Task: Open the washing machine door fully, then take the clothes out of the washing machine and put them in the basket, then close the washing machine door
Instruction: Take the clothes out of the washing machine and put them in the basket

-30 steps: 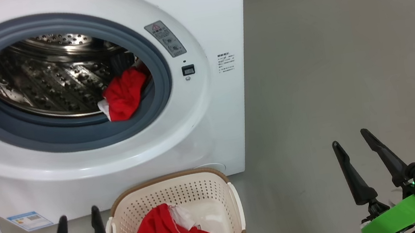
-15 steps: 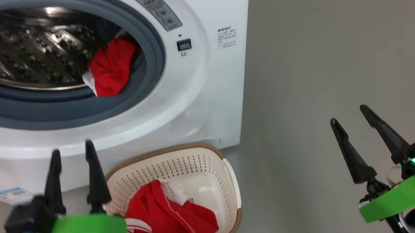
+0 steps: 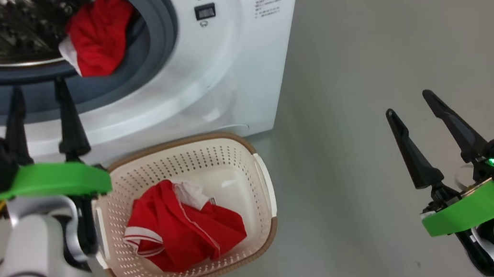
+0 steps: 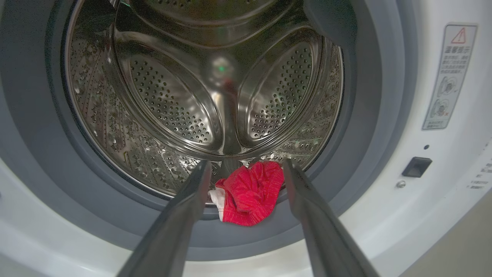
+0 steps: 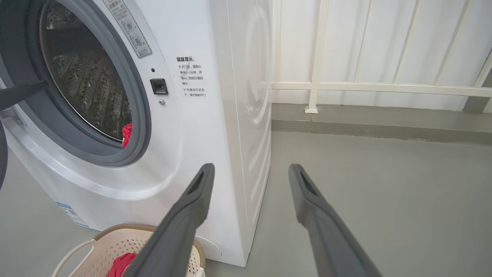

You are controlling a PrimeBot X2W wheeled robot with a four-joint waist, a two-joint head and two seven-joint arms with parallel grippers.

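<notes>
Shiny drum metal [image 4: 168,159] is visible behind the bunched piece of red clothes [image 3: 101,36], so I expect the drum to be empty when I lift that piece out.
The white washing machine [image 3: 227,64] stands with its round opening uncovered. A dark sliver at the left edge of the right wrist view looks like the washing machine door [image 5: 1,154], swung aside. One piece of the red clothes [image 3: 97,34] lies on the drum's lip, against the grey ring. My left gripper [image 3: 38,88] is open in front of the ring. In its wrist view the open left gripper [image 4: 246,164] frames that garment [image 4: 248,192] without touching it. More red clothes [image 3: 182,229] lie in the basket [image 3: 249,157]. My right gripper [image 3: 408,103] hangs open and empty over the floor.
The basket stands on the grey floor right below the machine's front. A white railing [image 5: 315,86] and a low kerb run along the wall beyond the machine. My right gripper [image 5: 250,167] points past the machine's right corner, with bare floor around it.
The head camera has tilted down, so the machine has slid up the picture. My left gripper has moved forward from beside the basket to the drum opening. The right gripper stays open.
</notes>
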